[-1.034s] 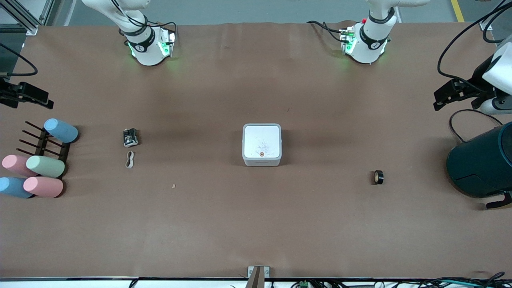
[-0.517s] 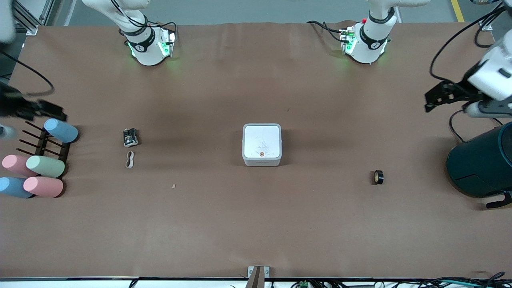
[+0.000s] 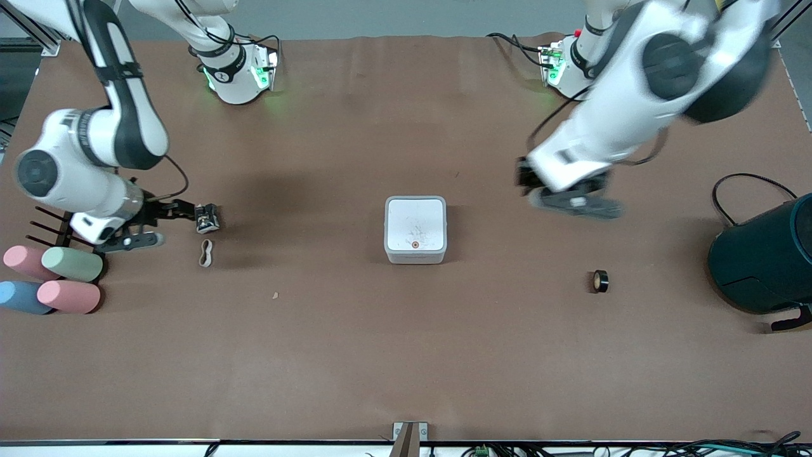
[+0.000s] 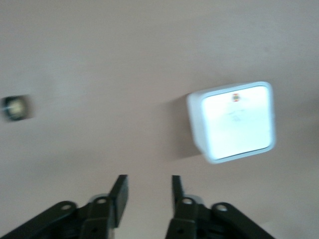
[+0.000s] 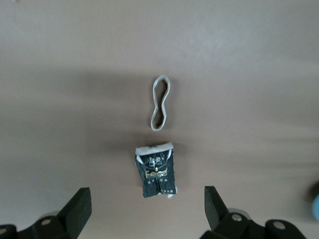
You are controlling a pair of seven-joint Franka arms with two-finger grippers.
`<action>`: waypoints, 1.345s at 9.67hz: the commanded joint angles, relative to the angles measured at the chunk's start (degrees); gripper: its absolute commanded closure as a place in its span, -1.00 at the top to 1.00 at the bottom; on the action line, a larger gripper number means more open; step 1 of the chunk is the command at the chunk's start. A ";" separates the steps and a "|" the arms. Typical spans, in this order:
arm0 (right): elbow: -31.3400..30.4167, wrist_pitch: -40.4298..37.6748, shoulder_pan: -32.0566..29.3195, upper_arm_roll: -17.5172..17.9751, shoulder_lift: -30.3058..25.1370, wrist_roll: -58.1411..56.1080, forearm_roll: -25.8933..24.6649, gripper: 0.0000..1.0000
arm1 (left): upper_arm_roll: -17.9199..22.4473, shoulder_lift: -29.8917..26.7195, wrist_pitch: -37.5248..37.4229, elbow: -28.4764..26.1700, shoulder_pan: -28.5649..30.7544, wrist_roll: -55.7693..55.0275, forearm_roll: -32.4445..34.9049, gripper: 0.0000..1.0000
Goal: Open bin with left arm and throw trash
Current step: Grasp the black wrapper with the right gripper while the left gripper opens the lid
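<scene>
The crumpled wrapper (image 5: 156, 172) has a straight white strip (image 5: 154, 149) running across it, so its body should bunch up between my fingers while its top stays spread when I lift it.
The white bin (image 3: 415, 228) stands at the table's middle with its lid shut, orange dot on the side nearer the front camera. It also shows in the left wrist view (image 4: 234, 122). My left gripper (image 3: 525, 178) hangs open and empty over bare table, beside the bin toward the left arm's end; its jaws (image 4: 148, 181) are apart. The black tape roll (image 3: 601, 281) (image 4: 15, 107) lies nearer the camera. My right gripper (image 3: 188, 212) is wide open, low, right beside the crumpled wrapper (image 3: 207, 218) (image 5: 157, 172). The beige rubber band (image 3: 207, 252) (image 5: 160, 102) lies just nearer the camera.
A big dark teal cylinder (image 3: 761, 260) stands at the left arm's end. Pastel cylinders (image 3: 70, 263) and a black rack (image 3: 47, 222) lie at the right arm's end, under the right arm. A tiny tan crumb (image 3: 275, 295) lies on the brown table.
Both arms swung in from the table's ends. The right gripper came down beside the wrapper; the left gripper moved over the table toward the bin. The trash and bin have not moved.
</scene>
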 commanded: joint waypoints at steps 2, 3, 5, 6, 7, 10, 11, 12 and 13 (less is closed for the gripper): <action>-7.65 11.23 -0.18 -0.01 1.91 -1.41 0.09 1.00 | 0.15 17.11 8.37 9.96 -7.06 -2.49 3.58 -1.00; -8.64 15.65 -0.18 -0.01 3.83 -1.41 0.09 1.00 | 0.06 20.20 10.41 10.76 -8.38 -2.74 3.58 -1.00; -8.83 19.10 -0.09 -0.10 6.48 -1.59 0.09 1.00 | 0.50 23.29 14.89 10.77 -10.85 -4.41 3.58 -1.00; -8.74 20.16 -0.09 -0.10 7.53 -1.76 0.01 1.00 | 0.42 24.09 15.26 10.59 -10.94 -4.50 3.49 -1.00; -8.83 21.65 0.17 -0.10 9.11 -1.85 0.01 0.87 | 0.33 24.53 15.26 10.42 -11.11 -4.94 3.49 -1.00; -9.97 21.67 0.00 -0.10 9.65 -2.12 0.01 -0.62 | 0.33 28.13 20.33 9.98 -13.04 -7.84 3.75 -1.00; -9.88 21.41 -0.70 -0.01 9.30 -2.20 0.01 -1.00 | 0.41 28.32 20.88 9.98 -13.22 -7.67 3.75 -1.00; -9.54 21.06 -0.97 -0.01 8.60 -2.03 0.09 -1.00 | 0.59 27.36 19.49 9.98 -12.62 -7.58 4.01 -1.00; -9.01 21.05 -0.97 0.07 7.55 -1.51 0.36 -1.00 | 0.76 23.78 13.22 10.06 -11.74 -7.58 4.02 -1.00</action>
